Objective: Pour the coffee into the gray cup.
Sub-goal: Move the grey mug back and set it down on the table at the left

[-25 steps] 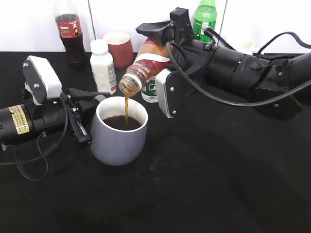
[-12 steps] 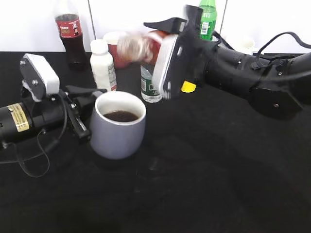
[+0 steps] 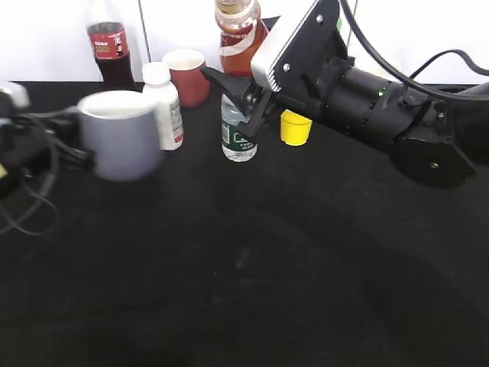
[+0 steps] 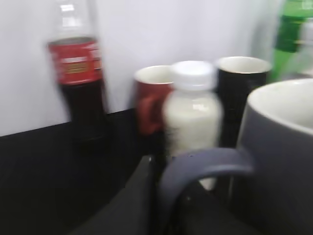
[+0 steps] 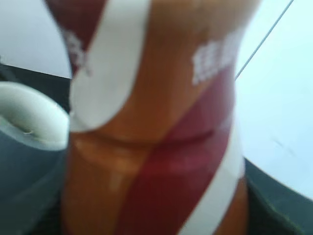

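Observation:
My left gripper is carrying the gray cup (image 3: 122, 136) upright, and the space (image 3: 67, 95) beside the cola bottle is open. It should continue to take the cup there until the cup's base rests, then let go.
The coffee bottle (image 3: 238, 30) stands upright and raised at the back centre, and my right gripper (image 3: 243, 84) is shut on its lower body. Its swirl label fills the right wrist view (image 5: 156, 127). The gray cup (image 3: 121, 134) is at the left, blurred by motion, near the white bottle. My left gripper (image 3: 67, 149) is shut on its loop handle, as the left wrist view shows: fingers (image 4: 164, 196) on the handle, cup body (image 4: 283, 161) on the right. The cup's rim also shows in the right wrist view (image 5: 29, 117). The liquid in the cup is hidden.
Along the back stand a cola bottle (image 3: 109, 50), a white bottle (image 3: 162, 95), a dark red cup (image 3: 187, 76), a small water bottle (image 3: 238, 134) and a yellow cup (image 3: 295, 128). The left wrist view adds a dark cup (image 4: 242, 93) and a green bottle (image 4: 293, 34).
The coffee bottle stopped pouring and swung from tilted over the cup to upright and higher. The left gripper moved the gray cup left and back, away from the bottle.

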